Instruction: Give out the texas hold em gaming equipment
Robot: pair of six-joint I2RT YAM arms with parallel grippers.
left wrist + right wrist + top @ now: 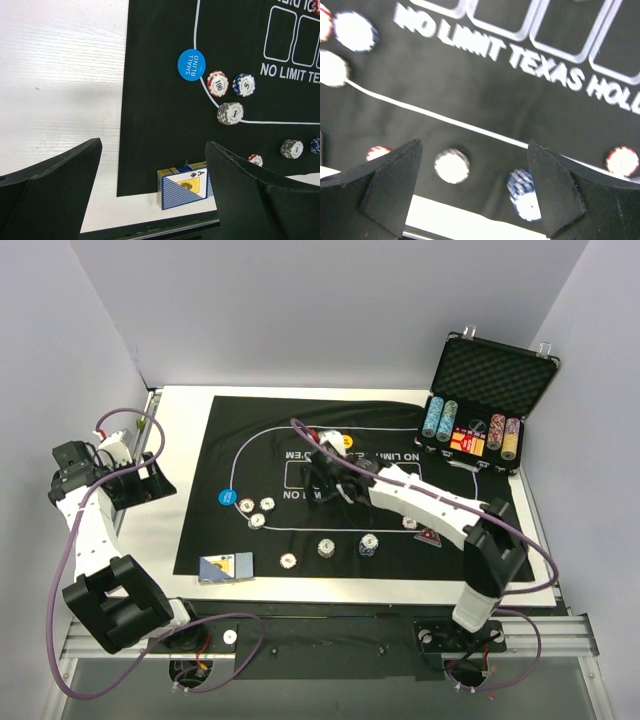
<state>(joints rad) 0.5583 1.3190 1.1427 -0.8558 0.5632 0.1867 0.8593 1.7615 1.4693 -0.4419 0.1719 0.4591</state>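
My right gripper should keep heading, fingers open, for the blue-edged stack (367, 546), which stands clear of other chips, and then close around its top chips (369, 540).
A blue-backed card deck (225, 567) lies at the mat's near-left corner and shows in the left wrist view (184, 187). A blue "SMALL BLIND" disc (228, 497) (191, 64) lies beside three chips (257, 512). More chips (326, 548) sit along the near line, with a blue-edged stack (369, 543) (522, 192). A red triangle marker (429, 537) and a yellow disc (347, 441) lie on the mat. My left gripper (148, 480) (152, 145) is open and empty, left of the mat. My right gripper (325, 480) (474, 145) is open and empty above the mat's middle.
The black "NO LIMIT TEXAS HOLD'EM" mat (300, 530) covers most of the white table (185, 440). An open black case (495, 375) with tall chip columns (440, 420) stands at the back right. Grey walls close in the left, back and right.
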